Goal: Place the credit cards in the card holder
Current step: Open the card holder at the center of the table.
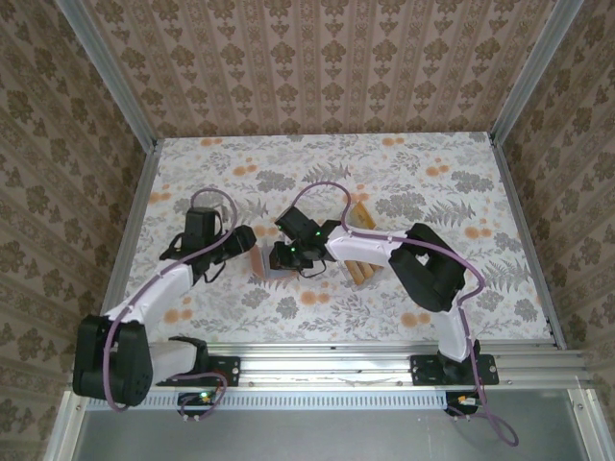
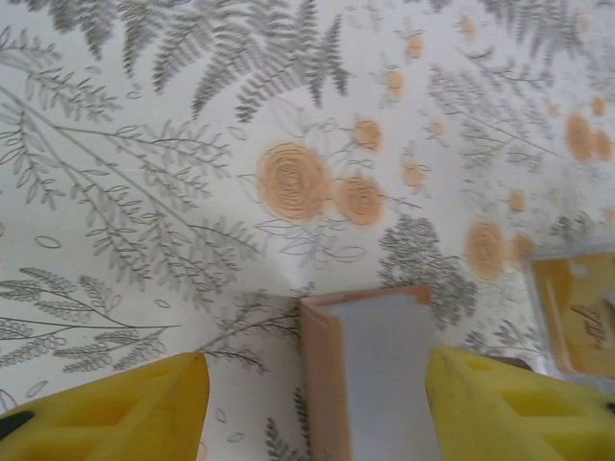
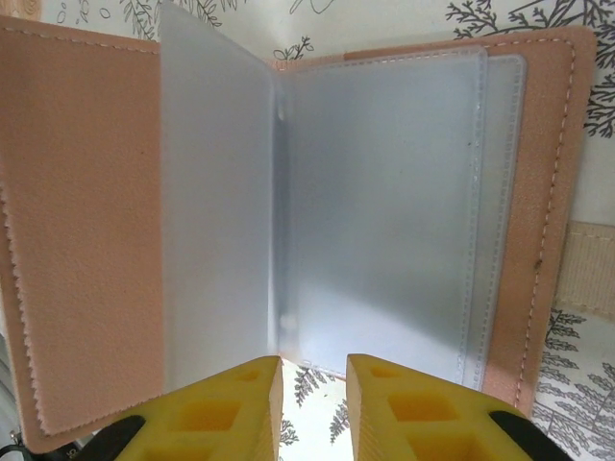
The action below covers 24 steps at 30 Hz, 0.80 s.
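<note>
The card holder's cover and one sleeve (image 3: 219, 211) are sticking up, so my left gripper should hold the cover's edge (image 2: 323, 379) down while my right gripper pushes the sleeve flat.
The card holder (image 1: 258, 261) lies open on the flowered cloth between both arms. Through the right wrist camera, its salmon covers and grey translucent sleeves (image 3: 384, 211) fan out, one sleeve standing up. My right gripper (image 3: 312, 384) (image 1: 288, 257) sits at the sleeves' near edge, its fingers a narrow gap apart with bare cloth between them. My left gripper (image 2: 317, 408) (image 1: 245, 248) is wide open around the card holder's (image 2: 370, 375) raised cover and grey lining. Credit cards (image 1: 361, 213) (image 1: 358, 270) lie right of the wallet. One orange card (image 2: 577, 312) shows in the left wrist view.
Metal frame rails (image 1: 130, 221) and patterned walls close in the table on three sides. Printed orange flowers (image 2: 293, 181) dot the cloth. The right arm's elbow (image 1: 428, 269) rests over the table's right half. A pale tan strip (image 3: 591, 269) peeks past the wallet's right cover.
</note>
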### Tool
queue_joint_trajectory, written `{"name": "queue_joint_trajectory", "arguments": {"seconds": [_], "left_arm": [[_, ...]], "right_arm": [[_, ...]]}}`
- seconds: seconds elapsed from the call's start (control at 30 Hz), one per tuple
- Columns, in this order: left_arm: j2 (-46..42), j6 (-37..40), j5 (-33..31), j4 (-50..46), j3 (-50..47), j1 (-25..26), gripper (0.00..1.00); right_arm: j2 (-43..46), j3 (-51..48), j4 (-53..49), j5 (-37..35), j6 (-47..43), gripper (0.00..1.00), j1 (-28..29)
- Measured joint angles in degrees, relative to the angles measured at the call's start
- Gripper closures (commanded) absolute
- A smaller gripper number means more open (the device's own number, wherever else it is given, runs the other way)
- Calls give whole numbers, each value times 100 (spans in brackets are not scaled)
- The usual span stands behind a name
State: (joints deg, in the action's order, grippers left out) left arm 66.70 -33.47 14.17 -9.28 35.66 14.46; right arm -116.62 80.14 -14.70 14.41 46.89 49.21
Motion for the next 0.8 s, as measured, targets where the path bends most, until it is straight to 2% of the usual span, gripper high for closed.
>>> {"name": "queue_joint_trajectory", "arguments": {"seconds": [0.5,0.8], "left_arm": [[63,258,-13,-431,232,-219,32],[96,269,101,-361,166,-212,32]], "right_arm": [[-573,852,-138,85,15,75,223],[-807,907,-142,129,136,75,258]]}}
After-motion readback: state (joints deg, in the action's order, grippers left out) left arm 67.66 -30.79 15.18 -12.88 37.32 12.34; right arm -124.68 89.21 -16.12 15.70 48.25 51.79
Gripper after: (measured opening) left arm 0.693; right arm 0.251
